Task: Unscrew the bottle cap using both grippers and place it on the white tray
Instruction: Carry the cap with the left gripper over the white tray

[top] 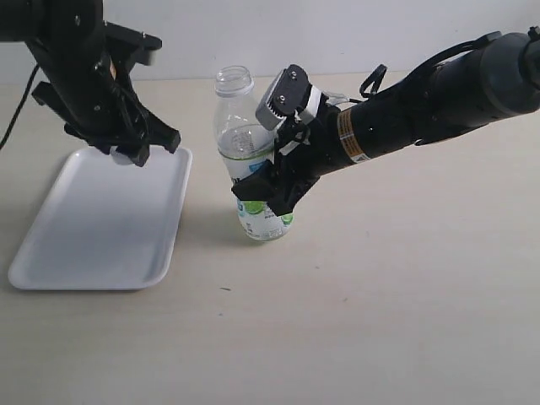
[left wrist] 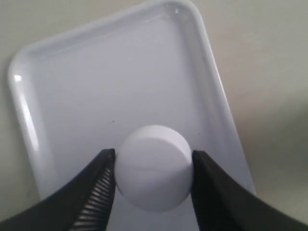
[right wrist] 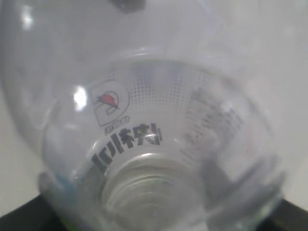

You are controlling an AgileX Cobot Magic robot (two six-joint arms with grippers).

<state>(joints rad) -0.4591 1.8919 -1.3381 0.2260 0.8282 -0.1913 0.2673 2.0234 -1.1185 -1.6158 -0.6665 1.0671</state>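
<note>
My left gripper is holding the white bottle cap (top: pixel 121 158) over the clear bottom of the white tray, inside the tray's rim. My left gripper keeps going down until the cap touches the tray's bottom (top: pixel 135 210).
The white bottle cap (left wrist: pixel 153 167) sits between the black jaws of my left gripper (left wrist: pixel 153 168), which is shut on it and hangs above the far end of the white tray (left wrist: pixel 120 82). In the exterior view that gripper (top: pixel 128 154) holds the cap (top: pixel 123 157) just over the tray (top: pixel 101 228). The clear bottle (top: pixel 246 152) stands upright and uncapped on the table, its neck open. My right gripper (top: pixel 266 187) is shut round its labelled lower half. The bottle (right wrist: pixel 144 125) fills the right wrist view, and the jaws show only as dark shapes at its sides.
The beige table (top: pixel 380 321) stretches to the right of and in front of the bottle. The tray lies at the left, its long side running toward the front edge. The right arm (top: pixel 439 93) slants in from the upper right.
</note>
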